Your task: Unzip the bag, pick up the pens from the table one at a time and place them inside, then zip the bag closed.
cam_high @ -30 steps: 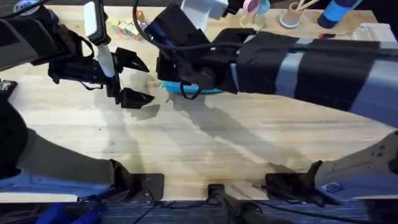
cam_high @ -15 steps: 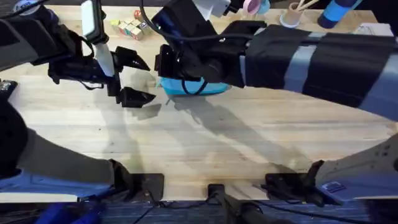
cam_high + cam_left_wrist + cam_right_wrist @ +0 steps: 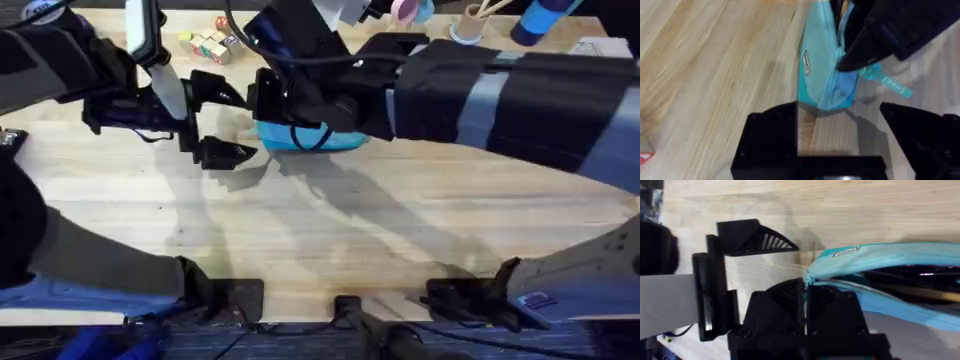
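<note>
The zip gapes (image 3: 842, 14) past the teal pull tab, so I expect the bag (image 3: 338, 142) to shut all the way when the robot pulls that tab away from its left gripper.
The light-blue bag (image 3: 318, 138) lies on the table (image 3: 330, 230) at the middle back. My right gripper (image 3: 268, 118) is shut on the bag's left end (image 3: 812, 277), right at the zip. The teal pull tab (image 3: 886, 83) sticks out beside that gripper's fingertip (image 3: 847, 61). The zip gapes in the right wrist view, and something dark and glossy (image 3: 920, 276) lies inside; I cannot tell whether it is the pens. My left gripper (image 3: 220, 124) stands open just left of the bag's end (image 3: 827, 80), with its fingers (image 3: 771, 134) apart and not touching it.
Small coloured blocks (image 3: 205, 45) lie at the back left. Cups (image 3: 465, 25), a pink thing (image 3: 405, 10) and a blue cylinder (image 3: 545, 20) stand along the back edge. The right arm spans the table's right half. Bare wood lies in front of the bag.
The right arm shifted slightly towards the back, uncovering more of the bag. The left gripper edged closer to the bag's left end and stayed open.
</note>
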Tool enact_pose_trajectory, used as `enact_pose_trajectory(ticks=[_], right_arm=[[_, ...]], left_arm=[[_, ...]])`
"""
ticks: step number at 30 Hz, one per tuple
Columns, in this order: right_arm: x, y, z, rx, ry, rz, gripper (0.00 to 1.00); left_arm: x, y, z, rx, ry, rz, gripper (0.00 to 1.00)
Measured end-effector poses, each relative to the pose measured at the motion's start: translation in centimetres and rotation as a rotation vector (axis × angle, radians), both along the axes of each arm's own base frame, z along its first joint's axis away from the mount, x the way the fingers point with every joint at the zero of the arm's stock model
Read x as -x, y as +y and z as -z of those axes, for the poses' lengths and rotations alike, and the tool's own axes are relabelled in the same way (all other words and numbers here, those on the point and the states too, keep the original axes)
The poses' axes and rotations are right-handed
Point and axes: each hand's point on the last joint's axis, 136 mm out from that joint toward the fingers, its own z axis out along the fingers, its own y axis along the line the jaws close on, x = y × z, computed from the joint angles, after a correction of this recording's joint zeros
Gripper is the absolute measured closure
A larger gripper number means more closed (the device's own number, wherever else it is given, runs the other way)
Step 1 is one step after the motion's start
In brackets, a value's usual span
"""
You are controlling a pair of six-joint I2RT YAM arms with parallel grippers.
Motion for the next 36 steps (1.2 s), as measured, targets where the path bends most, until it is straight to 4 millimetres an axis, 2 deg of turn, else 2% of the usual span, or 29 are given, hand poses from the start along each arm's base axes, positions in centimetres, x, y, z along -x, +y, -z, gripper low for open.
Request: enact_pose_trajectory(ticks=[10,19,22,28,33,36], right_arm=[[-0.1,0.1,-0.1,-0.006,-0.004,-0.001,0.969],[-0.1,0.1,-0.1,-0.007,-0.005,-0.001,0.971],[-0.1,0.1,-0.1,-0.007,-0.005,-0.001,0.971],[-0.1,0.1,-0.1,-0.006,-0.004,0.000,0.971],[-0.2,0.0,-0.1,-0.007,-0.005,0.002,0.971],[-0.2,0.0,-0.2,-0.007,-0.005,0.003,0.971]], left_arm=[[-0.7,-3.2,0.2,0.078,-0.038,0.087,0.008],[-1.2,-3.9,-0.7,0.197,-0.050,0.074,0.006],[-1.6,-3.4,-1.7,0.250,-0.069,0.042,0.082],[-1.7,-2.9,-1.6,0.249,-0.061,0.023,0.148],[-1.7,-2.8,-1.4,0.241,-0.039,0.016,0.382],[-1.7,-2.8,-1.4,0.241,-0.036,0.014,0.467]])
